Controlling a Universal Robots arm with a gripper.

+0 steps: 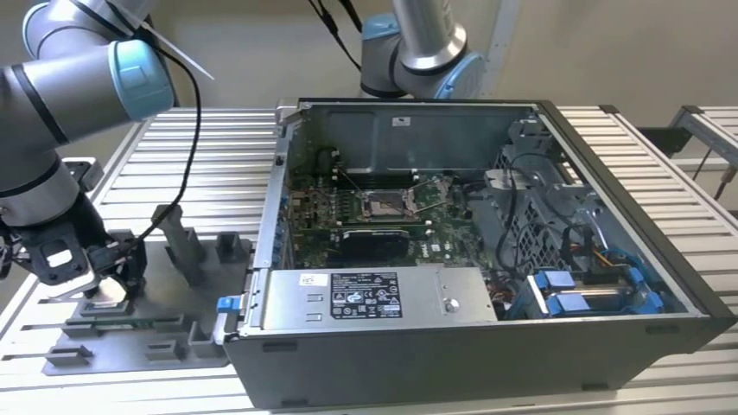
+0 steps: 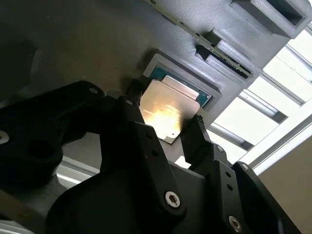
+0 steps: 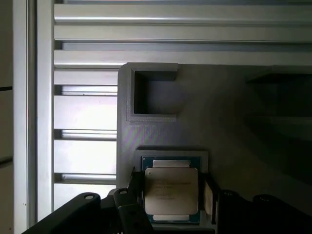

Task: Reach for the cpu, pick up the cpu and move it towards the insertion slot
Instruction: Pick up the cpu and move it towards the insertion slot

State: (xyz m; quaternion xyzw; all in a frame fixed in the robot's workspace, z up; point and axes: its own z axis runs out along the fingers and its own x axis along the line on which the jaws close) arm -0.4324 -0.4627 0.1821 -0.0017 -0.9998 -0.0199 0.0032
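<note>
My gripper will lift, and the cpu will come free at once and leave the tray behind, as the cpu's green rim lies uncovered inside the shallow seat.
The cpu, a small square chip with a silvery top and a green rim, lies flat in a shallow square seat of the grey tray; it also shows in the second wrist view. My gripper is lowered over it at the exterior view's left. Its black fingers straddle the chip on two opposite edges, open, with a thin gap on one side. The insertion slot is the metal-framed socket on the green board inside the open computer case, well toward the exterior view's right of my gripper.
Grey posts and blocks stand on the tray beside my gripper, and an empty square pocket sits near the chip's seat. The case wall rises between tray and socket. Another robot arm stands behind the case. Slatted metal table all around.
</note>
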